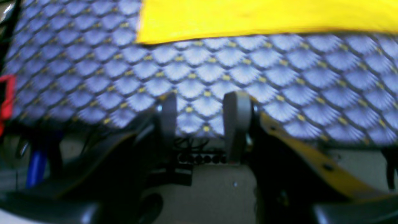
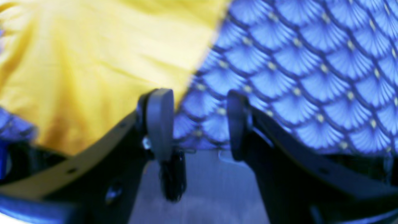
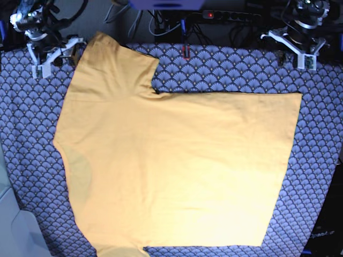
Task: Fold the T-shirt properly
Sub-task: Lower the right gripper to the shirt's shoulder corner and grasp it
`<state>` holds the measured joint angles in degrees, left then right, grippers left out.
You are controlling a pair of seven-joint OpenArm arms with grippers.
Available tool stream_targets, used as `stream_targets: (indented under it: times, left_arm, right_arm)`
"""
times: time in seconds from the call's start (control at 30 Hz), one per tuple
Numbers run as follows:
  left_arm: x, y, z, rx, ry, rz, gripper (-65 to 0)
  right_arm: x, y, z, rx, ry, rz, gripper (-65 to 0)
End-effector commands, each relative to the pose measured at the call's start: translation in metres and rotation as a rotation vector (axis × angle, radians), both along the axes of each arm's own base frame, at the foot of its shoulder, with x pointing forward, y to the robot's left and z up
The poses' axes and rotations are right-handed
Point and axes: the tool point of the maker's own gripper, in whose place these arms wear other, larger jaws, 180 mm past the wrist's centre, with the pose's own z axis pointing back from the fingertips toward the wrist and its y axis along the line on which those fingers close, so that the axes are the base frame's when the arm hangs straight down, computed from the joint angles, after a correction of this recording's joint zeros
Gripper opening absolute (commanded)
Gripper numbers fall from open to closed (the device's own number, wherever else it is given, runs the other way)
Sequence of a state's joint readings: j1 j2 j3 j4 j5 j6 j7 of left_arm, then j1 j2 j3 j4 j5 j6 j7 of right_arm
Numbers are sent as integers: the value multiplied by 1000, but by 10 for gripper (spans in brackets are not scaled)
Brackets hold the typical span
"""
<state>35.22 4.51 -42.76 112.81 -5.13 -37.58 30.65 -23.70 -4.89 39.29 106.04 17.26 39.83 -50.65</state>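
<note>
The tablecloth beside the T-shirt's sleeve is below my right gripper's open fingers, so I should move them in toward the T-shirt and pinch its shoulder edge.
The yellow-orange T-shirt lies spread flat on the tablecloth, neck side at the left, hem at the right, one sleeve at the back left. My right gripper hovers open and empty at the back left, just beside that sleeve. In the right wrist view the shirt fills the left, and the gripper is over the cloth's edge. My left gripper is open and empty at the back right, behind the hem corner. In the left wrist view the gripper is apart from the shirt edge.
The blue-grey fan-patterned tablecloth covers the table. A small red clip sits at the table's back edge, with a power strip and cables behind it. A pale grey surface lies off the front left.
</note>
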Motion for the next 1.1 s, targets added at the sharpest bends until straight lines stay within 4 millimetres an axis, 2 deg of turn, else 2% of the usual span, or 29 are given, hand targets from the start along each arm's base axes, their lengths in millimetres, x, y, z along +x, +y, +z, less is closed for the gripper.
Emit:
stream_targets:
  times: [0.0, 0.13, 0.33, 0.43, 0.6, 0.97, 1.07]
  left_arm:
    - [3, 0, 8, 5, -34, -7, -398]
    - [6, -2, 9, 5, -40, -20, -398]
    - [6, -2, 9, 7, -39, -20, -398]
    - [6, -2, 9, 7, -39, -20, -398]
    - [6, -2, 9, 7, -37, -20, -398]
    - [3, -2, 7, 3, -29, -19, -398]
    - [3, -2, 6, 2, -27, -19, -398]
  right_arm:
    - [2, -4, 2, 3, -9, -9, -361]
    - [-7, -7, -15, 34, 57, -37, -360]
    - [-9, -4, -16, 40, 63, -35, -360]
    - [-7, -5, -10, 23, 59, -26, -359]
    - [2, -8, 12, -37, 56, 1, -359]
    - [14, -6, 15, -34, 65, 7, -359]
    - [19, 2, 15, -25, 59, 30, -359]
